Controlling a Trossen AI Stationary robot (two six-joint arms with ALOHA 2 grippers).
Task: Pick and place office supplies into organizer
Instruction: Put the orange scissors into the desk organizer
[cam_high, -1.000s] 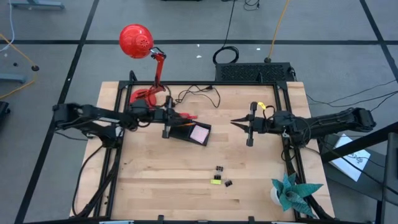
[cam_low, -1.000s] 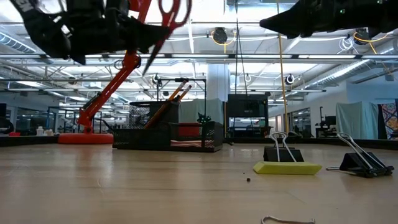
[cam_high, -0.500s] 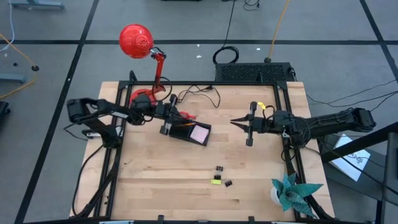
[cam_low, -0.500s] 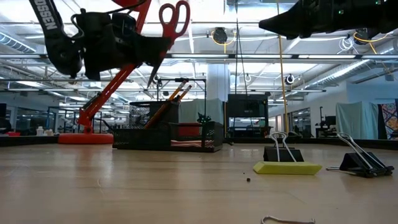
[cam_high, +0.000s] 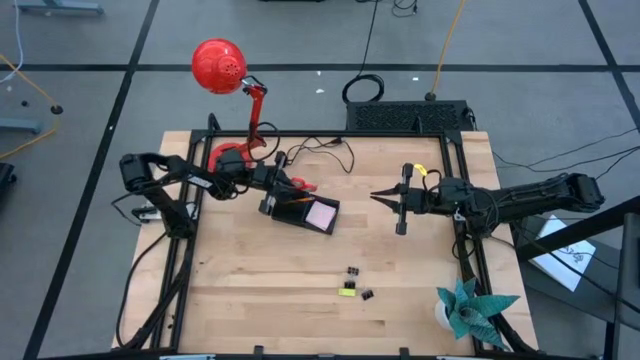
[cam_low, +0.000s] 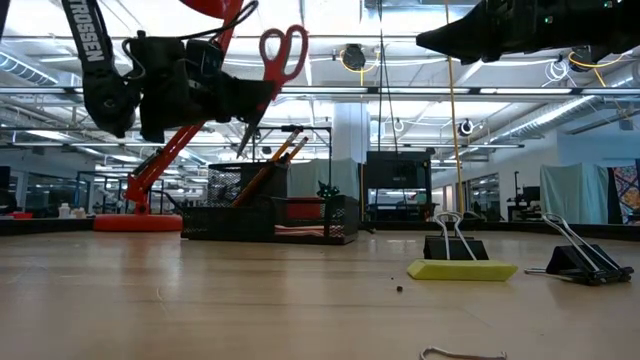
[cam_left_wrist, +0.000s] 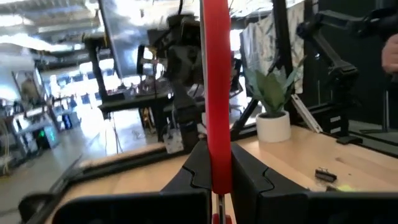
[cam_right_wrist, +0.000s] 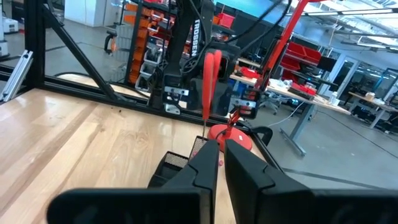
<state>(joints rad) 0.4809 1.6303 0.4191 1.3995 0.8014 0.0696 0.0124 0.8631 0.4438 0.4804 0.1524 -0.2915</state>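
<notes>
I have the scissors crooked (cam_low: 271, 85) in my left gripper above the organizer, so next I back away, straighten the wrist and lower the blades into the pencils' compartment (cam_low: 240, 184).
My left gripper (cam_high: 272, 186) is shut on the red-handled scissors (cam_low: 272, 72) and carries them in the air above the black organizer (cam_high: 303, 210). The handle loops are up and the blades slant down. The organizer holds orange pencils (cam_low: 280, 160) in its upright compartment and a pink sticky-note pad (cam_high: 321, 215) in its flat section. Black binder clips (cam_high: 352, 272) and a yellow-green piece (cam_high: 347, 291) lie on the wood nearer the near edge. My right gripper (cam_high: 377, 196) hovers shut right of the organizer. My left gripper pinches the scissors by the red handle part (cam_left_wrist: 216, 124) between its two fingers (cam_left_wrist: 198, 169). It comes roughly level from the table's left. The scissors are lifted clear, with the loops (cam_low: 285, 45) above the fingers and the blade tips (cam_low: 246, 142) slanting down over the organizer.
A red desk lamp (cam_high: 225, 75) stands at the far left corner with its base (cam_high: 228, 156) just behind the left gripper. Cables (cam_high: 318, 152) lie beyond the organizer. A teal paper plant (cam_high: 468, 308) sits at the near right corner. Bare wood stretches between the organizer and the clips.
My left gripper has come down toward the organizer with the scissors, and the arm's elbow has drawn in toward the table. The scissors now hang lower, with their blades closer to the upright compartment. The right arm has kept still.
</notes>
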